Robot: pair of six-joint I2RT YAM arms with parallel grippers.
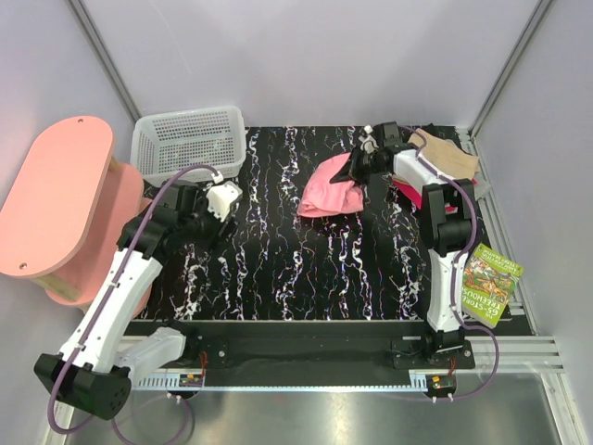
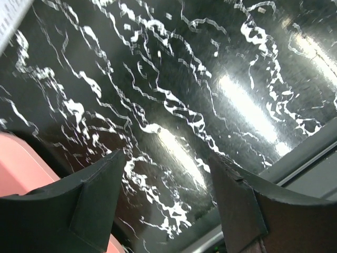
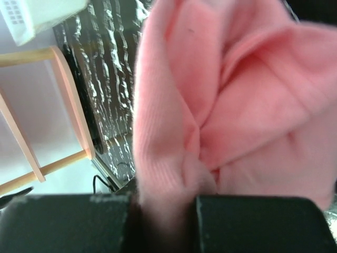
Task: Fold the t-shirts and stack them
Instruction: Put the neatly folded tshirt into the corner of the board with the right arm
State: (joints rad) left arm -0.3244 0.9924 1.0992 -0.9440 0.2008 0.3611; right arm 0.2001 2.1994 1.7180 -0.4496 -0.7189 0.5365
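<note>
My right gripper should keep moving the pink t-shirt [image 1: 328,192], because it hangs bunched up and clear of the tabletop, until it lies over the tan shirt [image 1: 448,158]. My right gripper should then let go.
A bright pink t-shirt [image 1: 328,193] hangs bunched over the table's far middle. My right gripper [image 1: 355,163] is shut on its upper edge and holds it up. In the right wrist view the pink cloth [image 3: 237,105] fills the middle and right of the frame and a fold of it is pinched between my fingers [image 3: 247,224]. A pile of folded shirts with a tan one [image 1: 454,158] on top lies at the far right, partly behind the right arm. My left gripper [image 1: 225,199] is open and empty over the table's left side. The left wrist view shows only bare tabletop between its fingers [image 2: 97,197].
A white mesh basket [image 1: 188,141] stands at the far left. A pink oval-topped stool [image 1: 56,190] stands left of the black marbled table [image 1: 278,269]. A green book [image 1: 489,282] lies at the right edge beside the right arm.
</note>
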